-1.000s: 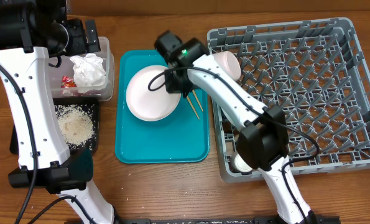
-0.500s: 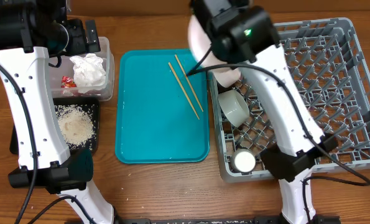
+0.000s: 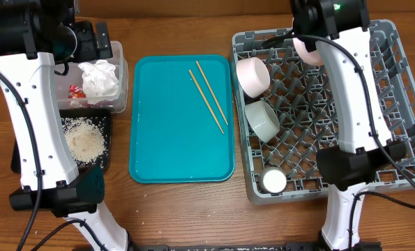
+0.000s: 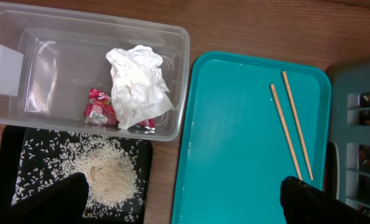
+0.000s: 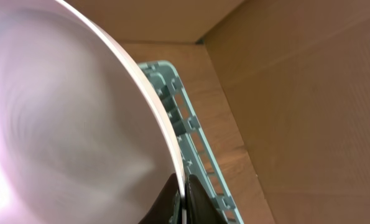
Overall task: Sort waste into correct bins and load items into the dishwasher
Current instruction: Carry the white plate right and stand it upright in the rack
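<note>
I keep lowering the white plate (image 3: 308,54) with my right gripper to the rack's pegs (image 3: 285,71) beside the pinkish bowl until it rests there, because the plate hangs on edge and those pegs are free.
My right gripper (image 5: 183,193) is shut on the rim of the white plate (image 5: 66,124) and holds it on edge over the back of the grey dish rack (image 3: 402,84); a sliver of the plate (image 3: 307,50) shows beside the arm. The rack holds the pinkish bowl (image 3: 252,75), the grey-green bowl (image 3: 263,120) and the white cup (image 3: 273,181). Two chopsticks (image 3: 210,97) lie on the teal tray (image 3: 172,153). My left gripper (image 4: 185,199) is open and empty above the clear tub (image 4: 48,68), which holds the tissue (image 4: 138,84) and red wrapper (image 4: 99,109). Rice (image 4: 107,171) lies in the black tray (image 4: 23,155).
A brown cardboard wall (image 5: 309,93) stands close behind the rack's back edge (image 5: 185,130). The teal tray lies between the bins and the rack. Bare wooden table (image 3: 193,216) runs along the front.
My right gripper lifted the plate off the teal tray and carried it right and back over the rack, uncovering the chopsticks. The left arm has not moved.
</note>
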You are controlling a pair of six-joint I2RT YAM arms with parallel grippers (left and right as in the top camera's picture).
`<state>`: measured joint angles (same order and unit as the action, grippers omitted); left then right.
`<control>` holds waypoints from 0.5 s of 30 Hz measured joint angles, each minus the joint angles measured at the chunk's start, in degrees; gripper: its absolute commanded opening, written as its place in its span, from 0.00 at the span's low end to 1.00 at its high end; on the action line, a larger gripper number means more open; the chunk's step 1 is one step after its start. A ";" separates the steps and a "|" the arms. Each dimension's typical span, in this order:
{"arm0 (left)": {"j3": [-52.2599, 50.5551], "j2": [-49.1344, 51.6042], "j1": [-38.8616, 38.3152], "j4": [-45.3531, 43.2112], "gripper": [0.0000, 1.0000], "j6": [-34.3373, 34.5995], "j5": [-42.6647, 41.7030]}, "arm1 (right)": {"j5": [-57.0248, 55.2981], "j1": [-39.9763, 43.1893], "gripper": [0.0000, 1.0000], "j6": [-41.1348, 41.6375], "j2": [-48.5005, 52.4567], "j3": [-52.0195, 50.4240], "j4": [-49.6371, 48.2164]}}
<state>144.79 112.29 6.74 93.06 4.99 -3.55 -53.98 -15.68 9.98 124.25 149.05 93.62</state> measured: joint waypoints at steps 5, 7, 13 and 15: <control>0.00 0.00 0.00 0.02 1.00 0.00 0.00 | 0.37 -0.22 0.04 -0.50 0.11 -12.26 -7.30; 0.00 0.00 0.00 0.00 1.00 0.00 0.00 | 0.61 -0.35 0.04 -0.63 0.11 -15.80 -9.29; 0.00 0.00 0.00 0.02 1.00 0.00 0.00 | 1.95 -0.76 0.04 -0.61 0.11 -19.43 -11.89; 0.00 0.00 0.00 0.02 1.00 0.00 0.00 | 3.21 -1.18 0.04 -0.61 0.11 -19.43 -12.33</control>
<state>144.79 112.29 6.74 93.08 4.99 -3.55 -50.76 -16.86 9.37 124.36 129.62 81.30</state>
